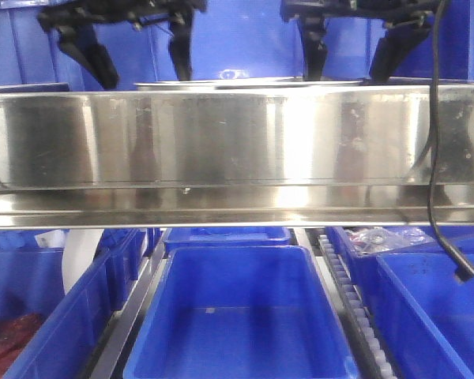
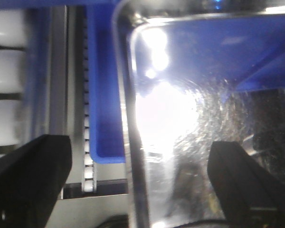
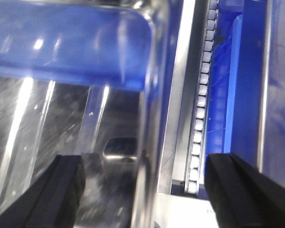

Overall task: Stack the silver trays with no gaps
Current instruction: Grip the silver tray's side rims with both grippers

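The robot should expect the reflection to disappear when it carries the tray, because the blue patch (image 3: 66, 45) inside the silver tray (image 3: 153, 66) has bright streaks like a mirror.
A silver tray (image 1: 229, 80) shows only as a thin shiny rim just above the steel rail, between my two arms. I cannot tell whether it is one tray or a stack. In the left wrist view the tray (image 2: 190, 109) fills the right side. My left gripper (image 2: 137, 185) is open, with its jaws straddling the tray's left rim, one inside the tray and one outside. In the right wrist view the tray (image 3: 61, 109) fills the left side. My right gripper (image 3: 147, 194) is open astride its right rim. From the front, the left gripper (image 1: 138, 63) and right gripper (image 1: 351, 59) hang over the tray's two ends.
A long brushed-steel shelf rail (image 1: 237, 142) hides most of the tray level. Blue bins (image 1: 237, 316) sit below it, one at the left holding red material (image 1: 8, 339). Roller tracks (image 2: 88, 142) (image 3: 199, 123) run beside the tray. A black cable (image 1: 438, 158) hangs at right.
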